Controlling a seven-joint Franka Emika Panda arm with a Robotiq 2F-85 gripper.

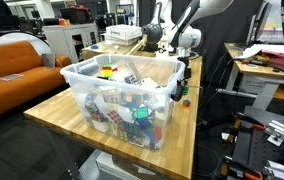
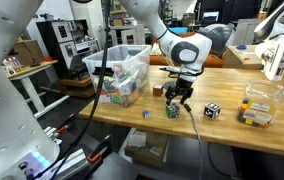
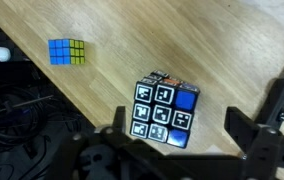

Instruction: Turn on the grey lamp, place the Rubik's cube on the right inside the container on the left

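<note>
My open fingers have the cube with marker stickers [image 3: 164, 108] standing clear between them. My gripper should keep going down until they are on either side of the cube [image 2: 172, 111], and then close.
The small Rubik's cube [image 1: 186, 101] lies on the wooden table near its edge, red-orange in that view. It shows in an exterior view [image 2: 147, 114] and, blue and yellow, in the wrist view [image 3: 67, 50]. The big see-through container [image 1: 77, 80] [image 2: 110, 55] holds many puzzle cubes. My gripper [image 3: 180, 130] [image 2: 178, 97] [image 1: 182, 78] is open. It hangs low over a larger cube with black-and-white marker stickers and blue squares [image 3: 165, 110] [image 2: 172, 110], one finger on each side, not touching it. I can pick out a grey lamp behind the arm.
A black-and-white cube [image 2: 212, 110] and a small clear box of cubes [image 2: 257, 112] stand further along the table [image 2: 232, 135]. Cables and dark gear lie below the table edge [image 3: 22, 110]. An orange sofa [image 1: 12, 65] stands beyond the table.
</note>
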